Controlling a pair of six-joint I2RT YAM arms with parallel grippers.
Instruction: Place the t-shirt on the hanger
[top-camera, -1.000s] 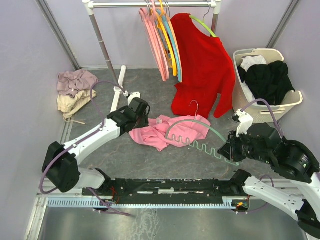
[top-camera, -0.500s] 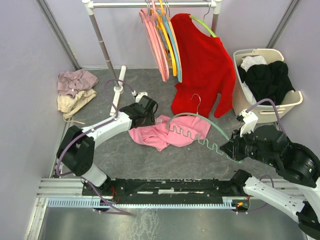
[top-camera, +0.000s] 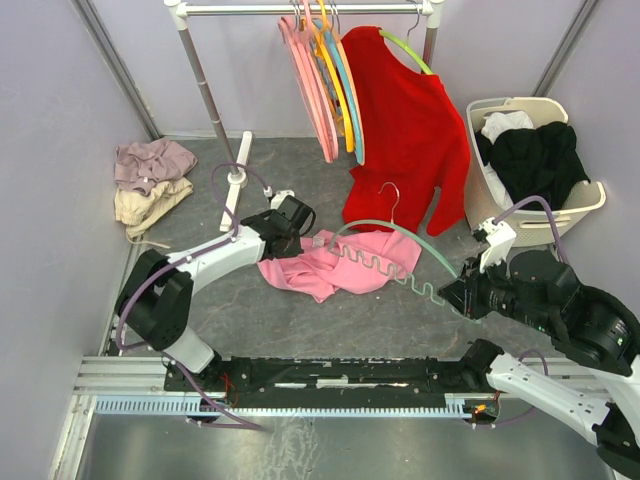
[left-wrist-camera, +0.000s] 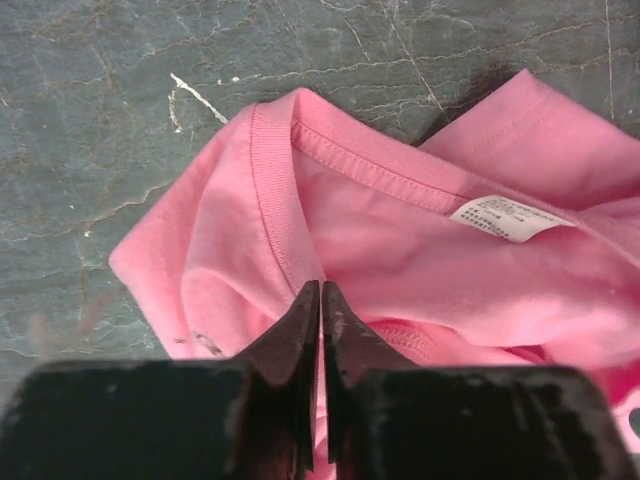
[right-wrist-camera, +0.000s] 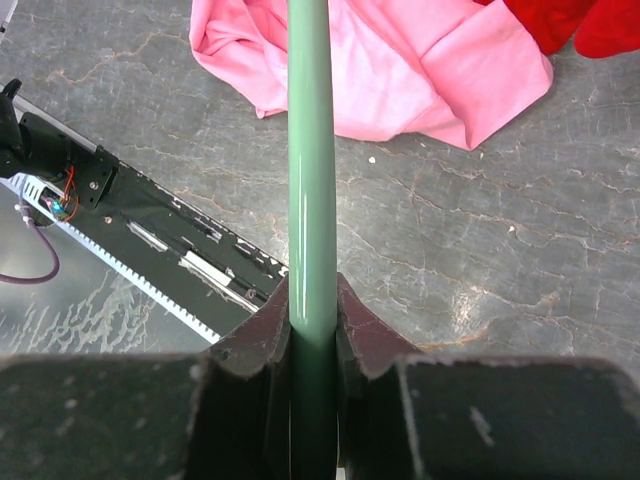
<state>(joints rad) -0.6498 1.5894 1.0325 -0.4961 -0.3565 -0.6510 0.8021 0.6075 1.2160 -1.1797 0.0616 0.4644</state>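
Note:
The t-shirt's neck opening (left-wrist-camera: 415, 285) lies almost flat beneath my left gripper's closed fingers. My left gripper should open, straddle the collar band (left-wrist-camera: 300, 262) and lift it for the hanger.
The pink t-shirt (top-camera: 345, 262) lies crumpled on the grey floor mid-scene. In the left wrist view its ribbed collar (left-wrist-camera: 275, 200) and white label show, and my left gripper (left-wrist-camera: 320, 292) is shut empty with its tips just above the collar band. From above, that gripper (top-camera: 303, 238) sits at the shirt's left edge. My right gripper (right-wrist-camera: 313, 292) is shut on one arm of the mint-green hanger (right-wrist-camera: 310, 140). The hanger (top-camera: 420, 246) hangs over the shirt's right part, hook up and wavy bar toward the shirt; the right gripper (top-camera: 463, 296) holds its lower right end.
A clothes rack (top-camera: 205, 85) stands at the back with pink hangers (top-camera: 310, 85) and a red shirt (top-camera: 405, 140). A beige basket (top-camera: 590, 200) of dark and white clothes stands at the right. A pile of pale clothes (top-camera: 150, 180) lies at the left.
My left gripper swung right to the shirt's collar edge and closed there. The right gripper carried the hanger slightly up and back, further over the shirt.

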